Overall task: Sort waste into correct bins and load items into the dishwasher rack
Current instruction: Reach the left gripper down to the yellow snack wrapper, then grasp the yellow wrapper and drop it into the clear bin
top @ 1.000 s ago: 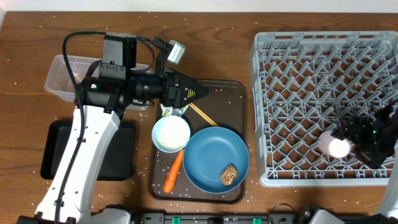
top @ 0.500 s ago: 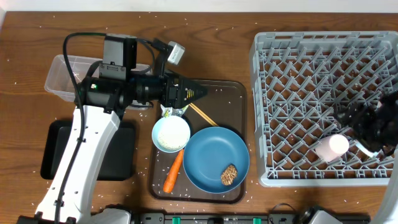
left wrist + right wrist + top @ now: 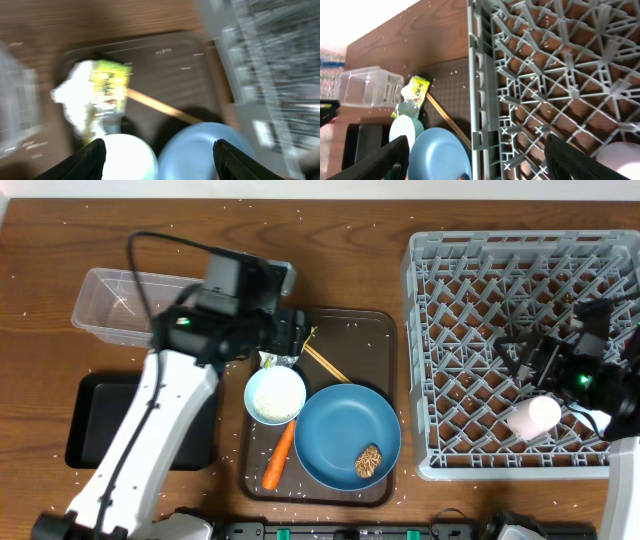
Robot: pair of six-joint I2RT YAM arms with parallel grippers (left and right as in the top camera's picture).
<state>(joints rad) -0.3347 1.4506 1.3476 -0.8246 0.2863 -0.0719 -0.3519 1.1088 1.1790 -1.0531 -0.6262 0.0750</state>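
Next, my left gripper puts the green-yellow wrapper into the tub first, because the wrapper lies by the clear tub, far from my right gripper at the rack.
My left gripper is open and empty, over the top left of the tray, above the crumpled white tissue and green-yellow wrapper. The chopsticks lie beside them. The white bowl holds rice. The blue plate carries the brown lump. The carrot lies at the tray's front left. My right gripper is open and empty over the grey rack. The pink cup lies in the rack. I cannot make out the light-blue cup.
The clear tub stands at the back left, with the black bin in front of it. The brown tray holds the dishes between the bins and the rack. Rice grains are scattered over the wooden table.
My right gripper has let go of the pink cup, which now lies in the rack, and has moved back and left. My left gripper has swung down over the tissue and wrapper.
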